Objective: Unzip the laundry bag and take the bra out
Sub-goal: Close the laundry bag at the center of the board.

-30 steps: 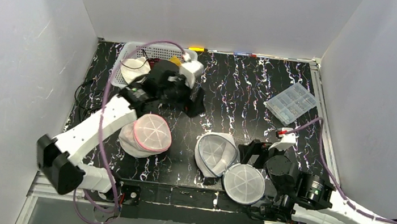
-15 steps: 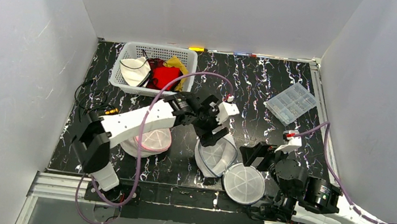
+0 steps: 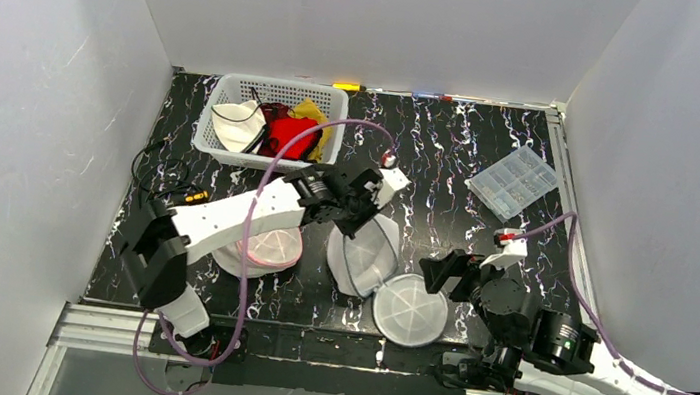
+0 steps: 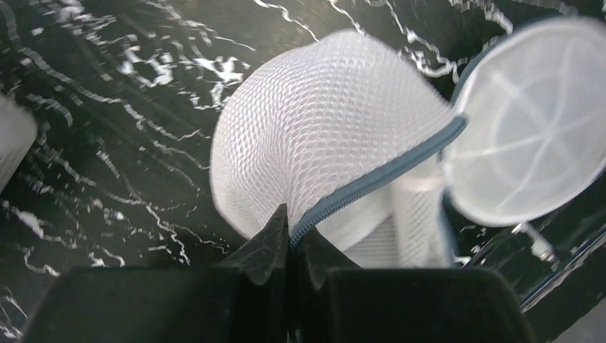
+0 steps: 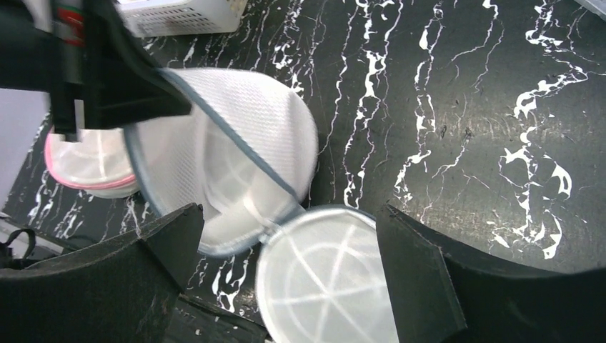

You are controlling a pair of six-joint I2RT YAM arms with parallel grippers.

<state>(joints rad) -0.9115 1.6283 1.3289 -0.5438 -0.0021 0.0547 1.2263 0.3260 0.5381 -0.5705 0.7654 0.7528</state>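
Observation:
I should grab the lid's rim (image 3: 445, 303) with my right gripper and fold it over, because the lid is flopped off the laundry bag and my left gripper is on the zip edge.
The laundry bag (image 3: 364, 255) is white mesh with a blue-grey zip and lies open near the table's front. Its round lid (image 3: 410, 309) is flopped towards me. My left gripper (image 3: 364, 214) is shut on the bag's zip edge; in the left wrist view the closed tips (image 4: 293, 229) pinch the zip of the bag (image 4: 321, 136). My right gripper (image 3: 453, 271) stands open just right of the lid, its jaws (image 5: 289, 214) wide above the lid (image 5: 329, 279) and touching nothing. No bra shows inside the bag; a white bra (image 3: 234, 125) and a red one (image 3: 288, 135) lie in the basket.
The white basket (image 3: 284, 85) stands at the back left. A second mesh bag with pink trim (image 3: 265, 245) lies left of the open one, under my left arm. At the right sits a clear compartment box (image 3: 514, 180). Black cables (image 3: 153, 168) lie by the left wall.
My left arm swung from the basket to the blue-zip bag, shut on its zip edge and dragged bag and lid a little to the left. The right gripper stayed open.

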